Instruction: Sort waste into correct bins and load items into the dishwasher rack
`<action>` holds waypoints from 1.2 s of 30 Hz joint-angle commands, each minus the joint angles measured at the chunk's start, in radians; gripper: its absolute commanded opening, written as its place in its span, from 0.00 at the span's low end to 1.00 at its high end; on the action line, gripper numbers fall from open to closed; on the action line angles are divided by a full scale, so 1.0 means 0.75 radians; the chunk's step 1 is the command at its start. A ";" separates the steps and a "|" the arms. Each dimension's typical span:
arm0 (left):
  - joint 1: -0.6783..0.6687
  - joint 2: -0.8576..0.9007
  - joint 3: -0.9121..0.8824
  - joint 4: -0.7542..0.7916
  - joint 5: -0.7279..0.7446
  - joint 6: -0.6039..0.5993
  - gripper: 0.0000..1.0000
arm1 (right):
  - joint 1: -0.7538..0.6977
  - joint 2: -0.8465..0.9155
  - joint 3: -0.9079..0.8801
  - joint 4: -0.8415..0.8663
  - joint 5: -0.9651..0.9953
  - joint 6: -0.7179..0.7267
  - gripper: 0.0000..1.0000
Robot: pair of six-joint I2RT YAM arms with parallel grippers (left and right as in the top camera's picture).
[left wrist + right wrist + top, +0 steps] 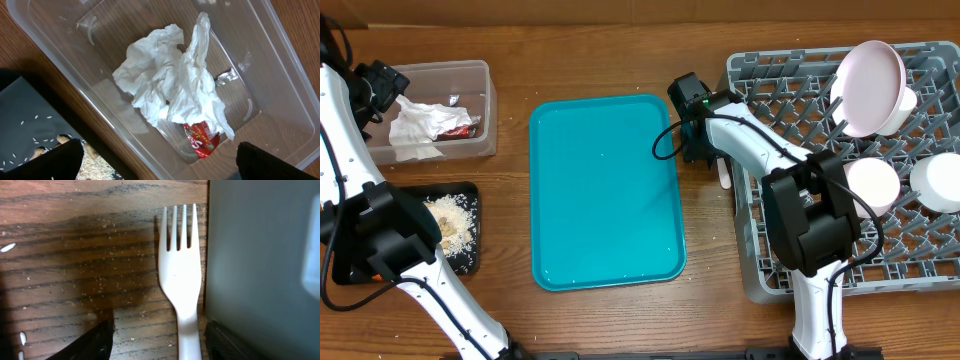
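Note:
The white fork is lying outside the side of the rack. Next, my right gripper takes hold of the fork's handle and lifts the fork over that side into the rack.
A white plastic fork lies flat on the wood, tines away from me, close beside the grey dishwasher rack. My right gripper is open, its fingers either side of the fork's handle and nothing gripped. From overhead the right gripper sits between the teal tray and the rack. My left gripper hangs wide open and empty over the clear tub, which holds crumpled white napkins and a red-and-white wrapper. The black tray holds beige food scraps.
The bare teal serving tray lies mid-table. In the rack, a pink plate stands on edge, with two white bowls beside it. Crumbs and rice grains dot the wood near the fork.

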State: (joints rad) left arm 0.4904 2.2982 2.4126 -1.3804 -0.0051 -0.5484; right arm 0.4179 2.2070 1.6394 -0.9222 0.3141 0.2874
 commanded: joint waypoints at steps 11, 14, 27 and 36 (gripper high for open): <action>-0.011 -0.017 -0.004 0.001 -0.018 -0.008 1.00 | -0.019 0.037 -0.044 -0.034 -0.125 0.037 0.23; -0.011 -0.017 -0.004 0.001 -0.018 -0.008 1.00 | -0.019 0.037 -0.044 -0.043 -0.149 0.037 0.19; -0.011 -0.017 -0.004 0.001 -0.018 -0.008 1.00 | -0.019 0.035 0.060 -0.156 -0.183 0.043 0.04; -0.011 -0.017 -0.004 0.001 -0.018 -0.008 1.00 | -0.019 0.023 0.307 -0.335 -0.273 0.047 0.04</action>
State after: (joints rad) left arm 0.4904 2.2982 2.4126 -1.3804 -0.0051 -0.5484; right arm 0.4061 2.2253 1.8027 -1.1614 0.1478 0.3145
